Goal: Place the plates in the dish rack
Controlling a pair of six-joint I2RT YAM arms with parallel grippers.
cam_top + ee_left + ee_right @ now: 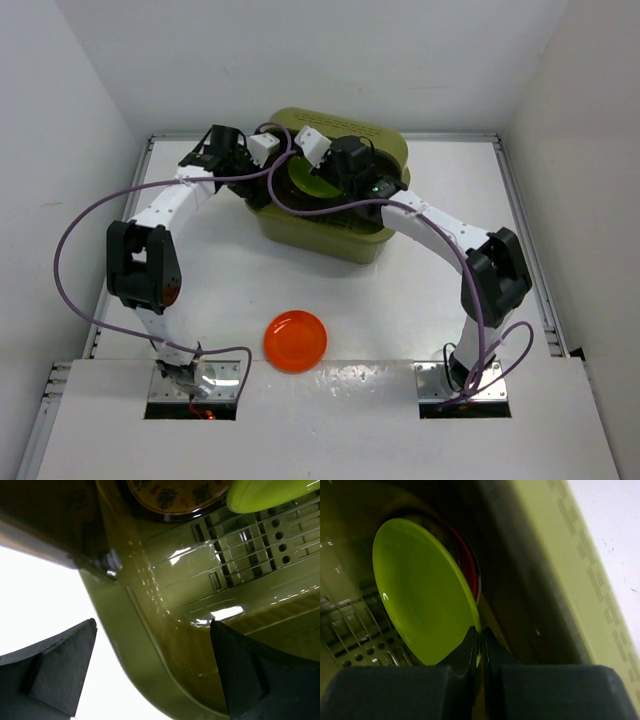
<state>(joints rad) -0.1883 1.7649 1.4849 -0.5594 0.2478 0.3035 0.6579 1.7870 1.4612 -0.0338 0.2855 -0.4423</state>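
The lime green plate (pixel 312 179) hangs on edge above the dish rack's open slotted bottom (pixel 361 632), so my right gripper keeps lowering it until its bottom edge rests there.
The olive-green dish rack (pixel 340 235) stands at the back middle of the table. My right gripper (pixel 480 632) is shut on the rim of the lime green plate (pixel 420 590), which stands on edge inside the rack over the slotted floor. An orange-red plate (pixel 471 575) stands just behind it, mostly hidden. The brown plate with a golden pattern (pixel 175 495) is also in the rack, beside the lime plate (pixel 270 495). My left gripper (pixel 153 625) is open and astride the rack's left rim (pixel 150 645), holding nothing. Another orange-red plate (pixel 295 340) lies flat on the table near the front.
White walls close in the table on the left, back and right. Purple cables loop from both arms, one crossing above the rack (pixel 275 185). The rack's tall back wall (pixel 340 122) rises behind the grippers.
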